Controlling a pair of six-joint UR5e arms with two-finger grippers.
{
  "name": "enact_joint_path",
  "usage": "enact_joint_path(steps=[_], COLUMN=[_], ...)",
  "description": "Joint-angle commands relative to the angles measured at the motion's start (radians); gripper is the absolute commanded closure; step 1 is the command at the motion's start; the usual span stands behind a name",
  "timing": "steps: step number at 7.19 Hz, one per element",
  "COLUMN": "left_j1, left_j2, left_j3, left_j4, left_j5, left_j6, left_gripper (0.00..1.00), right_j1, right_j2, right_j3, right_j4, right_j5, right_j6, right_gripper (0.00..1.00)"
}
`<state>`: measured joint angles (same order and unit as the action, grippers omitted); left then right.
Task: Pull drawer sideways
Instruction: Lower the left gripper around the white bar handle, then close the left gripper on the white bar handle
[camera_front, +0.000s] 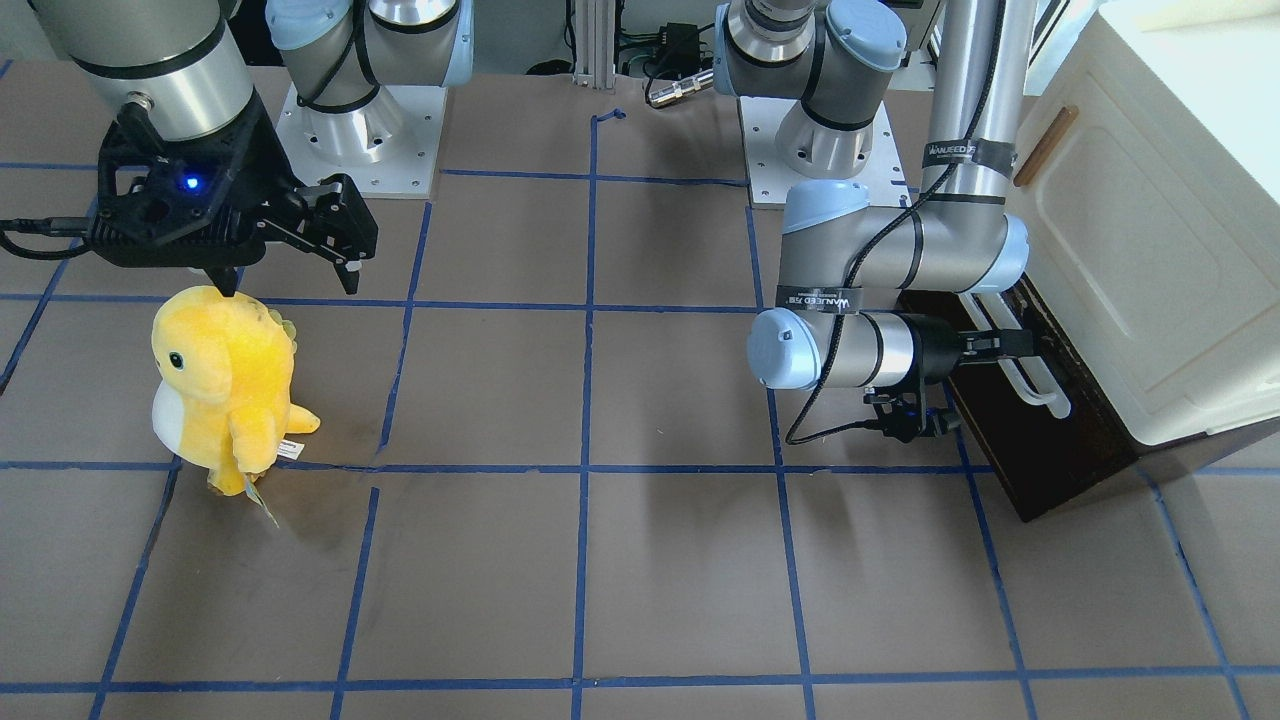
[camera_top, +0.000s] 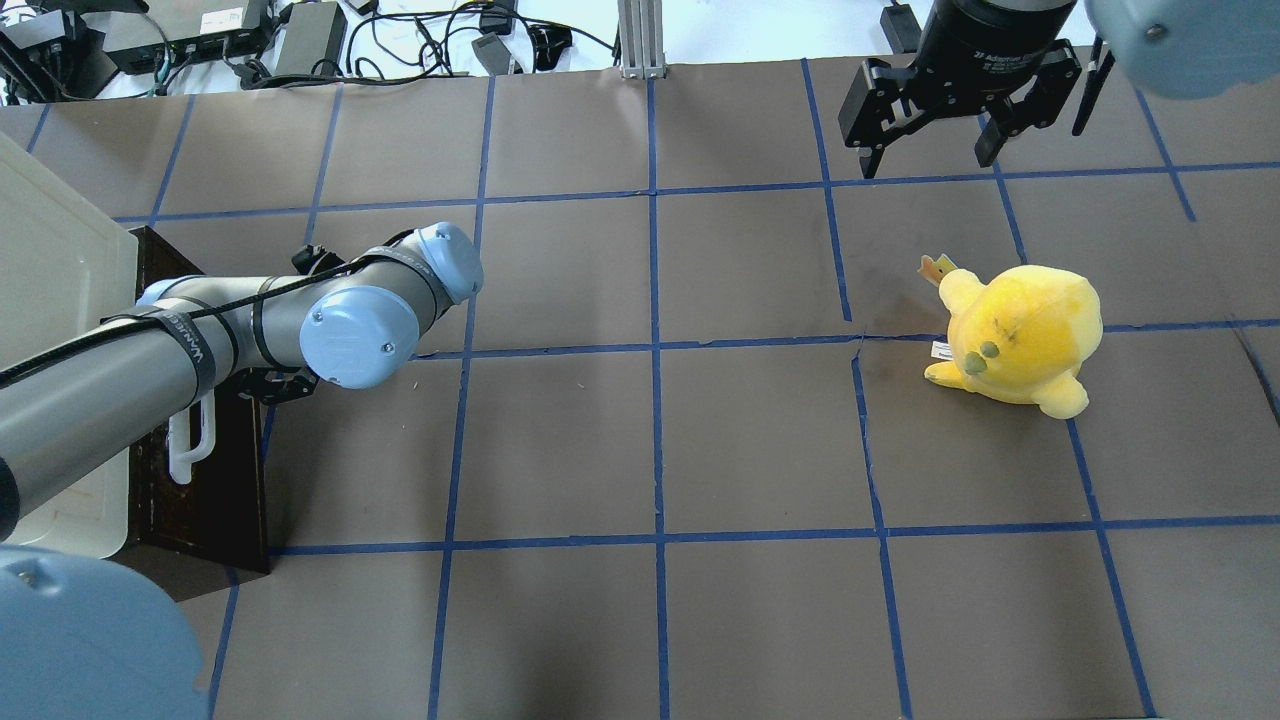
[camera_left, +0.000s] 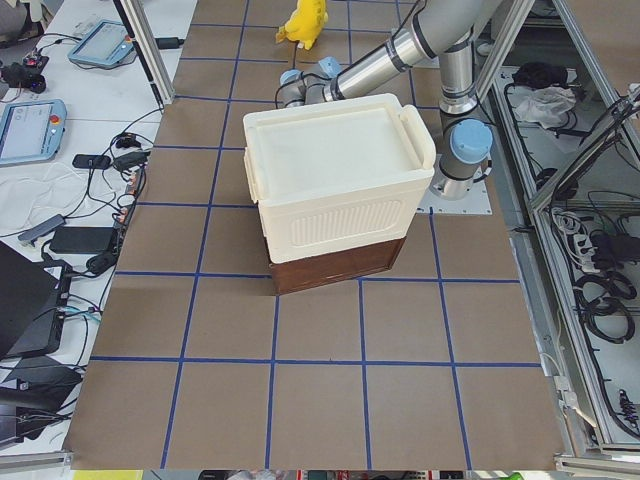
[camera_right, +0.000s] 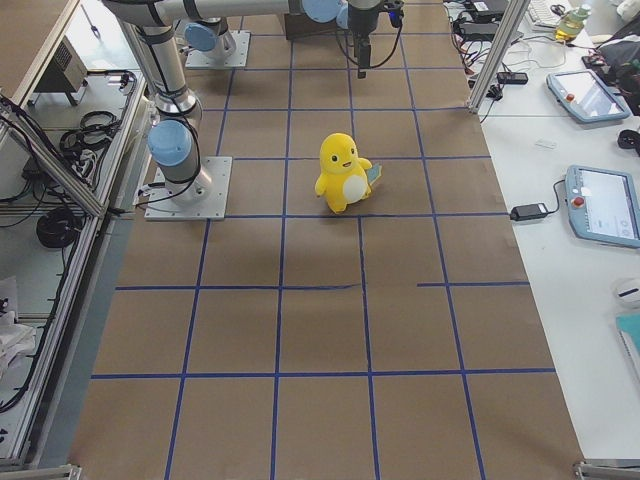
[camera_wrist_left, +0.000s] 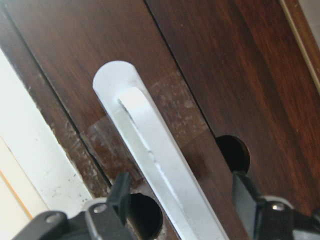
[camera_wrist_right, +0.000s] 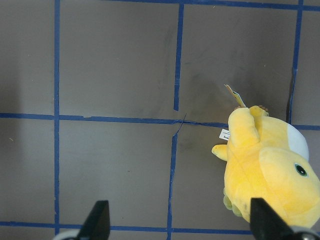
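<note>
My gripper is about to pull, and the drawer will slide out alone, because a straight seam (camera_wrist_left: 178, 66) parts the drawer front (camera_front: 1065, 434) from the dark brown panel beside it.
The drawer (camera_front: 1040, 450) has a dark brown wooden front and sits at the base of a cream cabinet (camera_front: 1130, 240). Its long white bar handle (camera_front: 1038, 388) runs along the front. My left gripper (camera_front: 1015, 343) is at this handle. In the left wrist view the handle (camera_wrist_left: 160, 150) passes between the two fingers of the left gripper (camera_wrist_left: 182, 192), which stand open on either side of it. The drawer front (camera_top: 200, 490) looks flush with the cabinet. My right gripper (camera_top: 925, 160) hangs open and empty above the table, far from the drawer.
A yellow plush toy (camera_front: 225, 385) stands on the table just below my right gripper (camera_wrist_right: 177, 220) and also shows in the right wrist view (camera_wrist_right: 270, 175). The cream cabinet door carries a small brown handle (camera_front: 1045, 145). Blue tape lines grid the brown table.
</note>
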<state>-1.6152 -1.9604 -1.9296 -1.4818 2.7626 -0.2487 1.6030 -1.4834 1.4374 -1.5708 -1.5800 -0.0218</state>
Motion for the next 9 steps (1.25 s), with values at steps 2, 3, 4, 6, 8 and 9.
enact_joint_path(steps=[2, 3, 4, 6, 8, 9], left_j1=[-0.003, -0.008, -0.011, -0.018, -0.022, -0.028], left_j2=[-0.003, -0.003, -0.003, -0.003, 0.003, 0.000], left_j3=[0.000, 0.000, 0.000, 0.000, 0.012, 0.014], left_j4=[0.000, 0.000, 0.000, 0.000, 0.003, 0.003], left_j5=[-0.003, -0.006, -0.005, -0.003, -0.001, -0.003], left_j6=[-0.003, -0.004, -0.003, 0.000, 0.005, 0.005], left_gripper=[0.59, 0.65, 0.75, 0.84, 0.84, 0.84], right_j1=[0.000, 0.000, 0.000, 0.000, 0.000, 0.000], right_j2=[0.000, 0.000, 0.000, 0.000, 0.000, 0.000], right_j3=[0.000, 0.000, 0.000, 0.000, 0.000, 0.000], right_j4=[0.000, 0.000, 0.000, 0.000, 0.000, 0.000], right_j5=[0.000, 0.000, 0.000, 0.000, 0.000, 0.000], right_j6=[0.000, 0.000, 0.000, 0.000, 0.000, 0.000], right_gripper=[0.00, 0.00, 0.00, 0.00, 0.00, 0.00])
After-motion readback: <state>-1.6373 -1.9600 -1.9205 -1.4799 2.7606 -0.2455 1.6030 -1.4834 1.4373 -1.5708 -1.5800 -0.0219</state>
